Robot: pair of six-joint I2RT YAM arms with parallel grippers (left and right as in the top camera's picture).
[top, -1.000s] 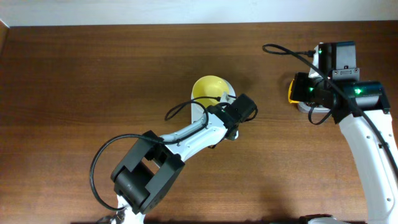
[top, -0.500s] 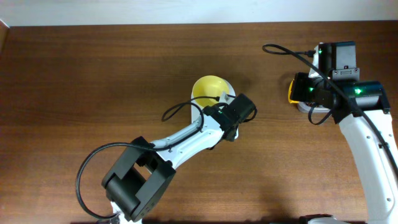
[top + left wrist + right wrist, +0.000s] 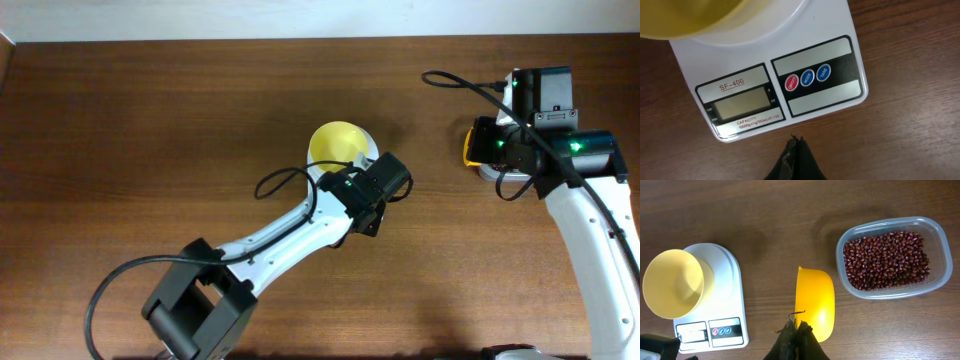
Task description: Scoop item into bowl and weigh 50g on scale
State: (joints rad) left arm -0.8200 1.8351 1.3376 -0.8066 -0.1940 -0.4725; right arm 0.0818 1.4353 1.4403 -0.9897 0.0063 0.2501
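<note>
The scale's display is blank and my left gripper is off the front edge. Next, my left gripper moves in and pushes the red button before scooping.
The pale-yellow bowl stands empty on the white scale. In the left wrist view the bowl is at the top and the scale shows a blank display and red and blue buttons. My left gripper is shut and empty, just off the scale's front edge; from overhead it covers most of the scale. My right gripper is shut on the handle of the bright yellow scoop, whose cup looks empty. The red-brown beans fill a clear tub to the scoop's right.
Dark wooden table. The right arm stands at the right with a black cable loop above it. The left arm stretches from the bottom centre to the scale. The table's far edge meets a white wall.
The left arm's elbow and base links have swung left and down, and its gripper has drawn slightly back from the scale. The right arm and scoop have not moved.
</note>
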